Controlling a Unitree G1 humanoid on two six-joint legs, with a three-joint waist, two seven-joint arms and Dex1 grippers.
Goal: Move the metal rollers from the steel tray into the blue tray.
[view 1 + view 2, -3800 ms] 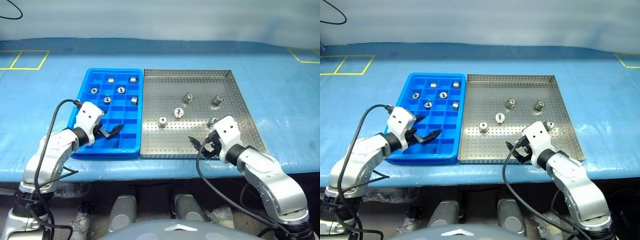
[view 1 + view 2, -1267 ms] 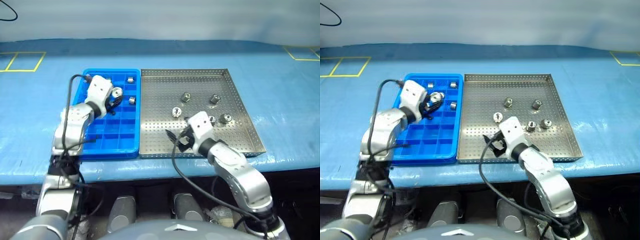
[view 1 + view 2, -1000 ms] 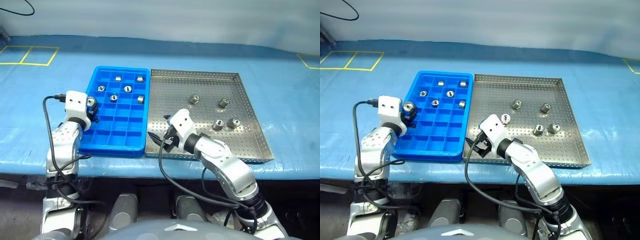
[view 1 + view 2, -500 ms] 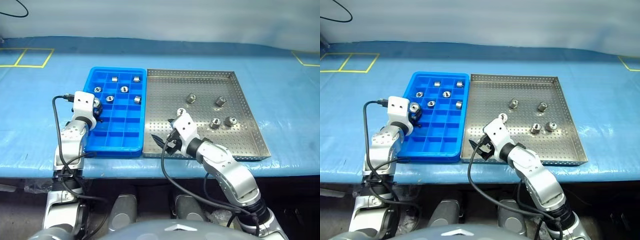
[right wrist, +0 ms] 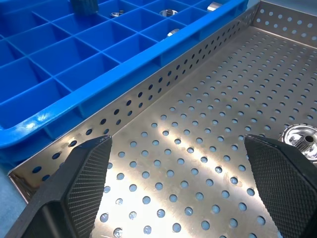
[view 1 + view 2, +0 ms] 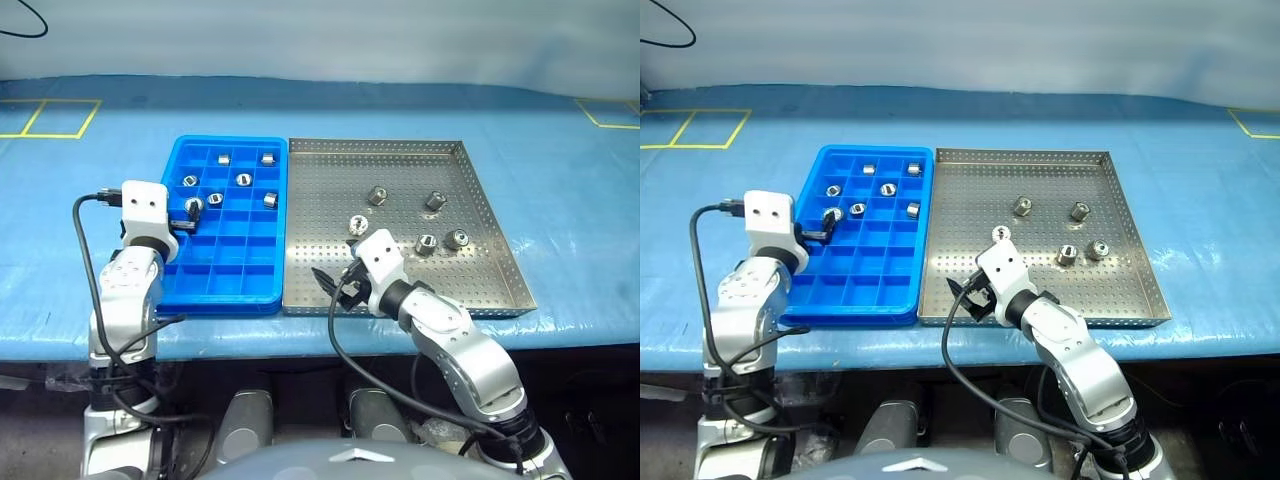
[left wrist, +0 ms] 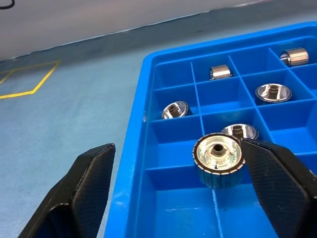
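Observation:
One roller is sitting over the blue tray's compartment divider (image 7: 216,198), so my left gripper should shut its fingers next to the roller and push the roller into the empty outer compartment (image 7: 184,213).
The blue tray (image 6: 236,262) lies left of the steel tray (image 6: 400,165), touching it. Several metal rollers (image 6: 243,180) sit in the blue tray's far compartments. Several more rollers (image 6: 434,200) stand on the steel tray's perforated floor. My left gripper (image 7: 178,146) is open over the blue tray's left side. One roller (image 7: 218,157) sits tilted over a compartment divider, against the inner side of one finger (image 7: 277,188). My right gripper (image 5: 177,139) is open and empty, low over the steel tray's near left corner, with one roller (image 5: 299,138) beside a finger.
Both trays rest on a blue table cover (image 6: 560,180) near its front edge. Yellow tape marks (image 6: 60,118) lie at the far left and far right. Black cables loop from both wrists below the table edge (image 6: 340,335).
My left gripper has opened and let go of the roller it held, which now sits by one finger over the blue tray. The camera view has shifted slightly. The right gripper stays open.

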